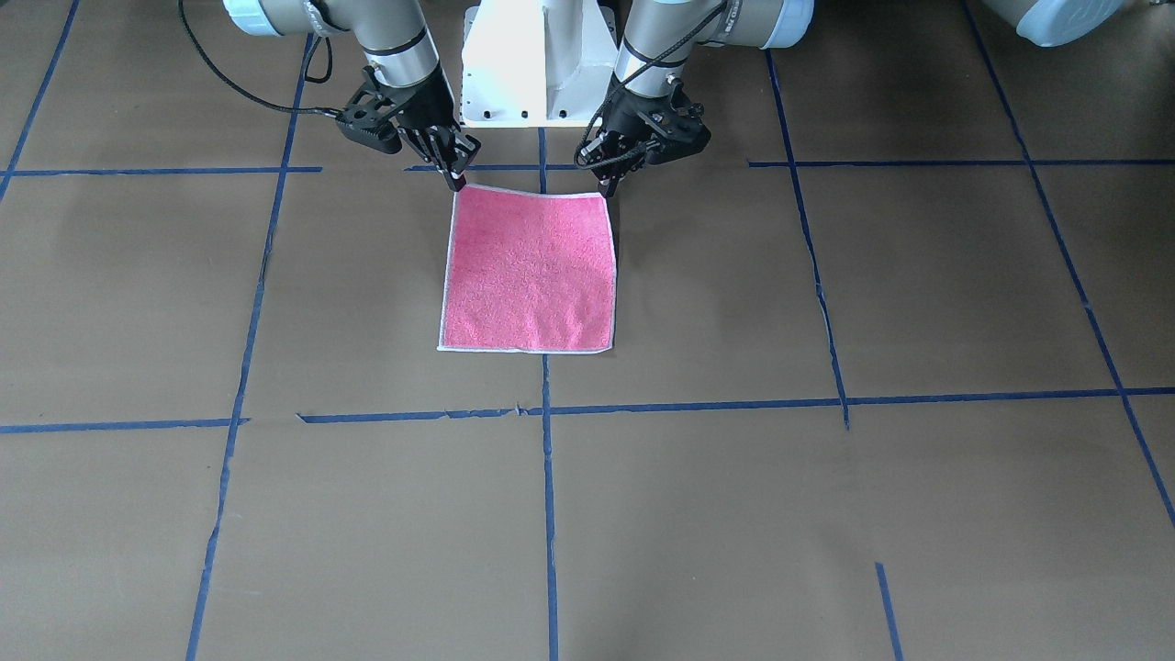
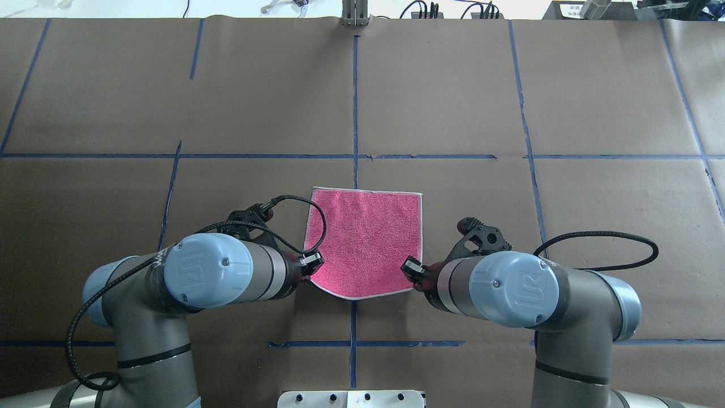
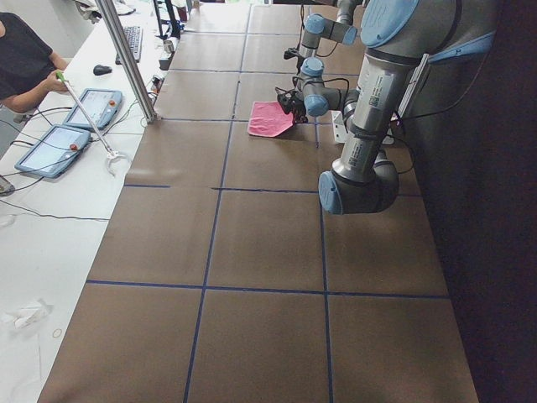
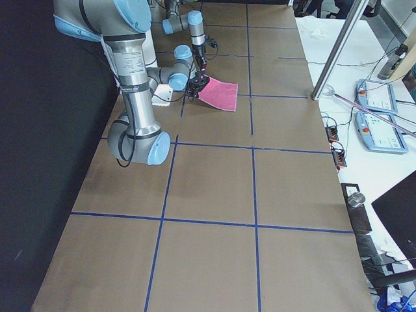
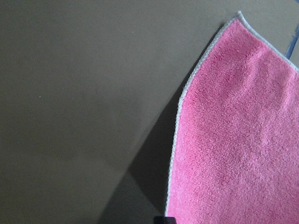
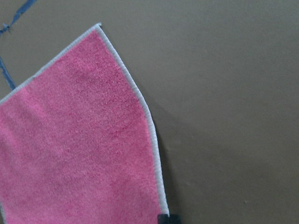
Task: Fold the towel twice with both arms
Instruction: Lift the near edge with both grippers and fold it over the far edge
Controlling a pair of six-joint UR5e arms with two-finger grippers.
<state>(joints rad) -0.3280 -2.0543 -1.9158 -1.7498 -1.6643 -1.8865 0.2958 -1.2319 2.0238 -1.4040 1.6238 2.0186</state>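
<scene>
Both near corners of the towel are up and its far edge (image 1: 526, 352) is flat, so the robot's left gripper should keep going toward the towel's far corner on that gripper's side (image 1: 609, 349) and let go there.
The towel (image 1: 530, 271) lies pink face up on the brown paper table, its far edge flat and the two corners nearest the robot raised. My left gripper (image 1: 607, 188) is shut on one raised corner, and my right gripper (image 1: 456, 180) is shut on the other. In the overhead view the left gripper (image 2: 312, 262) and right gripper (image 2: 409, 265) pinch the towel (image 2: 365, 243), whose near edge sags between them. Both wrist views show the pink towel (image 5: 238, 140) (image 6: 79, 149) rising off the table with a shadow under it. The grey face is hidden.
The white pedestal base (image 1: 537, 64) stands just behind the grippers. Blue tape lines (image 1: 547, 477) cross the brown paper. A metal pole (image 3: 126, 59) and tablets (image 3: 59, 143) stand on the operators' side, where a person sits.
</scene>
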